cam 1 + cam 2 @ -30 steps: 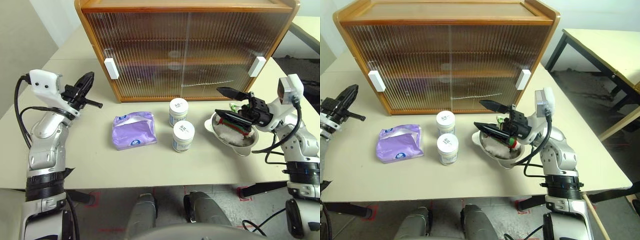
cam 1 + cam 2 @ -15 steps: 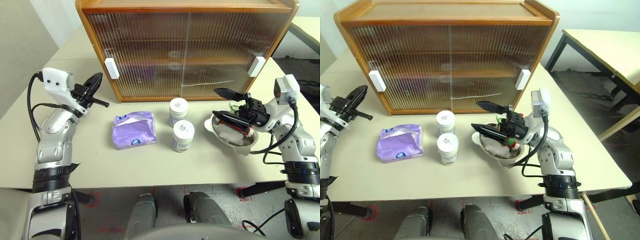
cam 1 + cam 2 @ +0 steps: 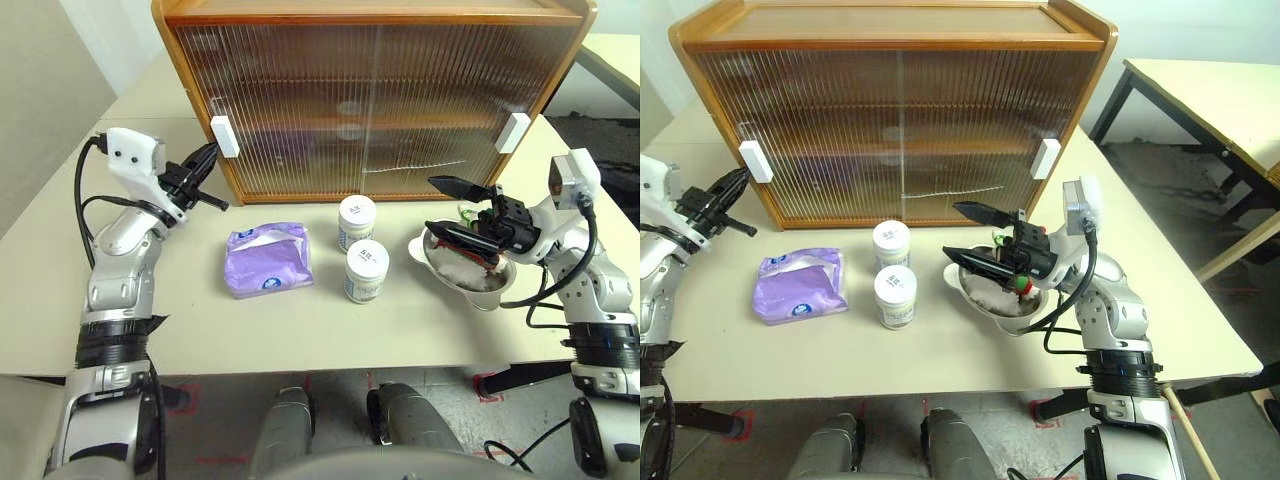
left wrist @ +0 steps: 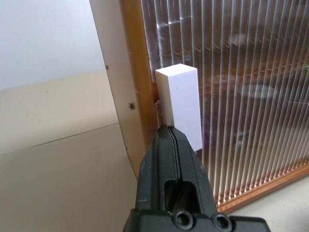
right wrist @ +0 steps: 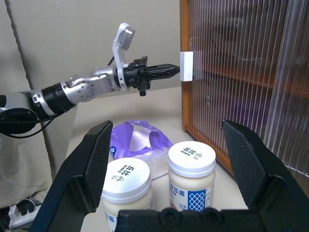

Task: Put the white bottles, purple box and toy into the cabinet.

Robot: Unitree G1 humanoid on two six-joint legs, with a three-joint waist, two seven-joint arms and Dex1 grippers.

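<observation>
The left gripper's shut fingers meet the outer side of the door's white handle (image 3: 225,137), so the robot should keep pushing it until it reaches the cabinet's middle (image 3: 360,132).
Two white bottles (image 3: 357,222) (image 3: 367,271) stand on the table in front of the cabinet (image 3: 370,90), whose ribbed doors are shut. Left of them lies the purple box (image 3: 267,260). The toy (image 3: 468,274) sits in a steel bowl (image 3: 420,250) to their right. My left gripper (image 3: 208,152) is shut, with its tips right at the white left door handle (image 4: 177,104). Above the bowl and toy, my right gripper (image 3: 446,208) is open and points toward the bottles (image 5: 192,159).
A second white handle (image 3: 514,132) is on the right door. Bare tabletop (image 3: 200,320) lies in front of the purple box and left of the cabinet. Another table (image 3: 1210,100) stands off to the right.
My left gripper has moved forward and to the right, up to the cabinet's left handle. The right gripper, bottles, box and bowl have stayed in place.
</observation>
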